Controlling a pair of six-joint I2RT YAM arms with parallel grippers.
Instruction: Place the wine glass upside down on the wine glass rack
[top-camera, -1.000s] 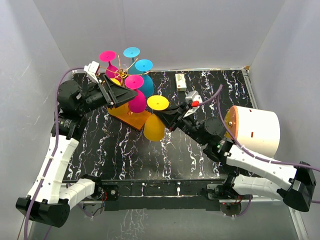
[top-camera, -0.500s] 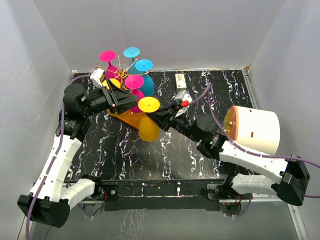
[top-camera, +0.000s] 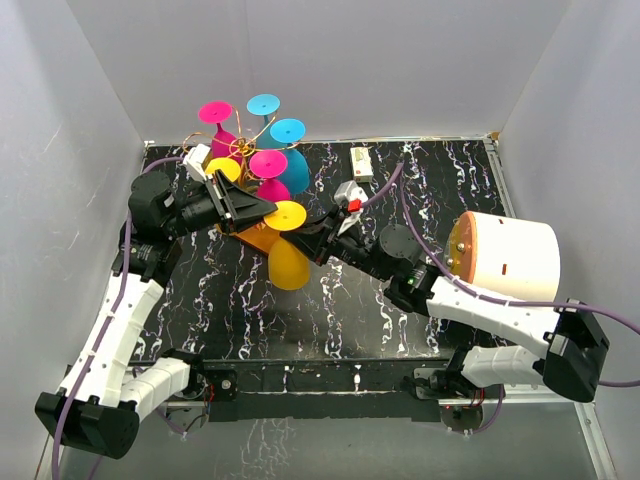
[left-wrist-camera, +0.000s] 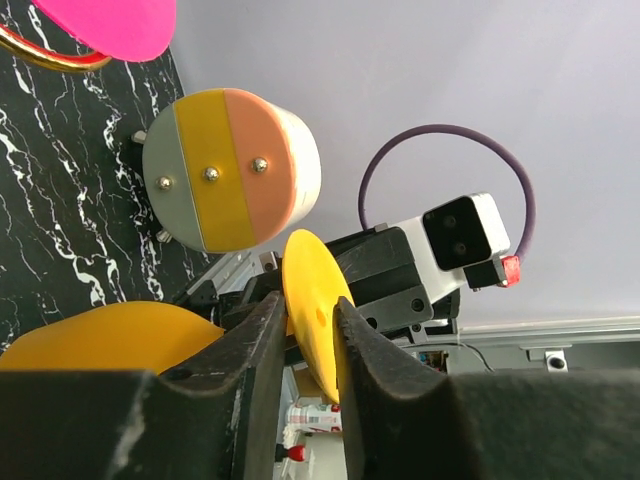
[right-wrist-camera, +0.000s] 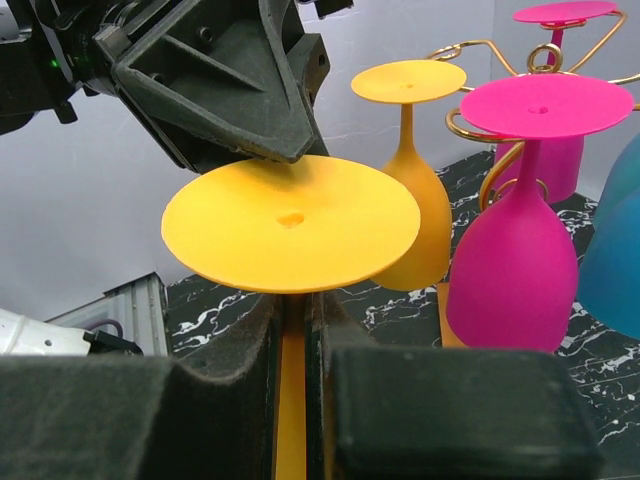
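The empty gold wire arm sits on my left gripper's side. I should therefore free the stem with my right gripper and leave the disc (top-camera: 287, 215) to my left gripper.
The yellow wine glass (top-camera: 287, 262) hangs upside down, base disc (right-wrist-camera: 290, 222) up, just in front of the wine glass rack. My right gripper (right-wrist-camera: 293, 310) is shut on its stem (right-wrist-camera: 292, 400). My left gripper (left-wrist-camera: 305, 330) comes in from the left, its jaws still open around the rim of the disc (left-wrist-camera: 315, 310). The rack's gold wire arms (top-camera: 240, 150) rise from an orange-brown base (top-camera: 262, 238). They carry pink (right-wrist-camera: 515, 270), blue (top-camera: 290, 165) and yellow (right-wrist-camera: 415, 215) glasses, all upside down.
A white cylinder with an orange end (top-camera: 505, 258) lies on the right of the black marbled table (top-camera: 230, 300). A small white box (top-camera: 361, 163) sits near the back wall. White walls close in the sides and back.
My right arm carried the yellow glass left, closer to the rack. My left gripper swung over to the glass's base disc but has not yet closed on it.
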